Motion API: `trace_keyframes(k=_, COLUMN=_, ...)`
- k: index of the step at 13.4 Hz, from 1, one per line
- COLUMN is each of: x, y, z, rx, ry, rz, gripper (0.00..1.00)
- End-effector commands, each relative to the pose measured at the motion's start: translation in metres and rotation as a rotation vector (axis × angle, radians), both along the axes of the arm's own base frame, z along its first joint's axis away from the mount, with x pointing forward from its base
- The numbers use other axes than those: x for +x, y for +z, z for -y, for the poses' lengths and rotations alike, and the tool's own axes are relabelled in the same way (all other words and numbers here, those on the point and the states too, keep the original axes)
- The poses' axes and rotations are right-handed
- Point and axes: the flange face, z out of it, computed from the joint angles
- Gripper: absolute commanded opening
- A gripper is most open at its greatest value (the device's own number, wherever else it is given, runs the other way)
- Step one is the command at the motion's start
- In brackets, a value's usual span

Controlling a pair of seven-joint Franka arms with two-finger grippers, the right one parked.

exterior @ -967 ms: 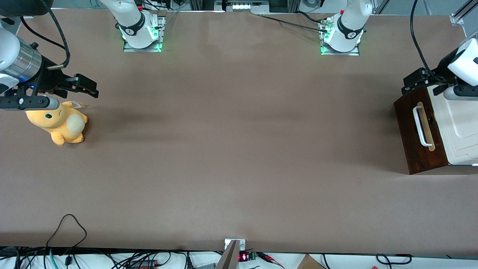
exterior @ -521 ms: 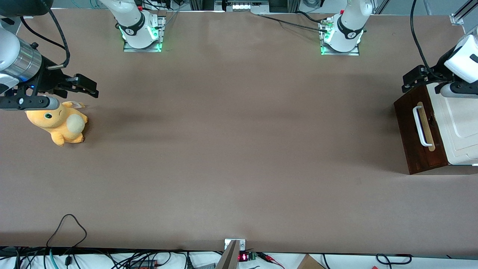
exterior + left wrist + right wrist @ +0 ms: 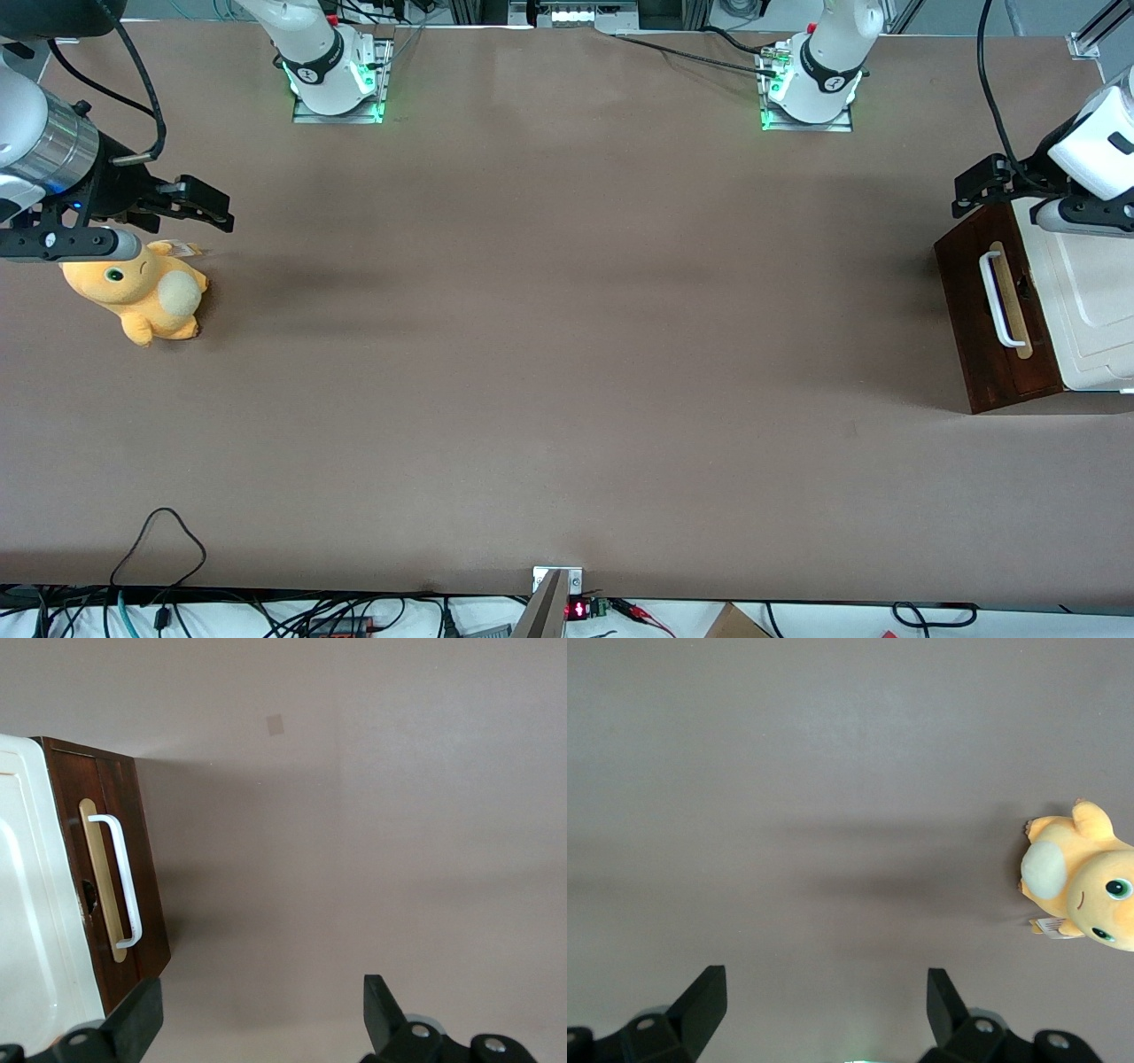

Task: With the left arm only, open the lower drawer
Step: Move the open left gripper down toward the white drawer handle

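Note:
My gripper is going to pull the panel with the handle (image 3: 76,781). Only that panel will slide straight out, because a seam (image 3: 101,785) splits the dark reddish-brown front beside the drawer's handle.
The lower drawer (image 3: 979,306) is a dark reddish-brown front with a white bar handle (image 3: 997,297) on a tan strip. It is at the working arm's end of the table and looks closed. It also shows in the left wrist view (image 3: 142,895), with the handle (image 3: 121,877). My left gripper (image 3: 977,183) hovers above the drawer front's corner that is farther from the front camera. In the left wrist view the gripper (image 3: 261,1005) is open and empty over bare table in front of the drawer, and one finger (image 3: 142,1014) is near the drawer's corner.
The cabinet's cream-white top (image 3: 1094,301) lies under the left arm. An orange plush toy (image 3: 142,292) sits at the parked arm's end and shows in the right wrist view (image 3: 1085,881). Two arm bases (image 3: 802,89) stand farthest from the camera. Cables (image 3: 159,540) lie at the near edge.
My left gripper has shifted slightly away from the front camera, still over the cabinet's top corner. The drawer has not moved.

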Motion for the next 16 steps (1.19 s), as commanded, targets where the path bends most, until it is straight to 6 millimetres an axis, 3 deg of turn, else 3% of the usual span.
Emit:
trace_keyframes(k=1, x=0.001, y=0.000, z=-0.006, rx=0.148, ry=-0.048, rz=-0.008, gripper=1.00)
trace_keyframes(k=4, x=0.001, y=-0.019, z=0.029, rx=0.386, ry=-0.055, rz=-0.027, gripper=1.00)
trace_keyframes(k=6, x=-0.002, y=-0.051, z=0.050, rx=0.565, ry=-0.024, rz=-0.056, gripper=1.00)
trace_keyframes(k=10, x=-0.018, y=-0.146, z=0.069, rx=0.838, ry=0.002, rz=-0.096, gripper=1.00)
trace_keyframes(k=15, x=-0.040, y=-0.263, z=0.055, rx=1.111, ry=-0.059, rz=-0.127, gripper=1.00)
trace_keyframes(k=16, x=-0.042, y=-0.290, z=0.060, rx=1.151, ry=-0.090, rz=-0.130, gripper=0.99)
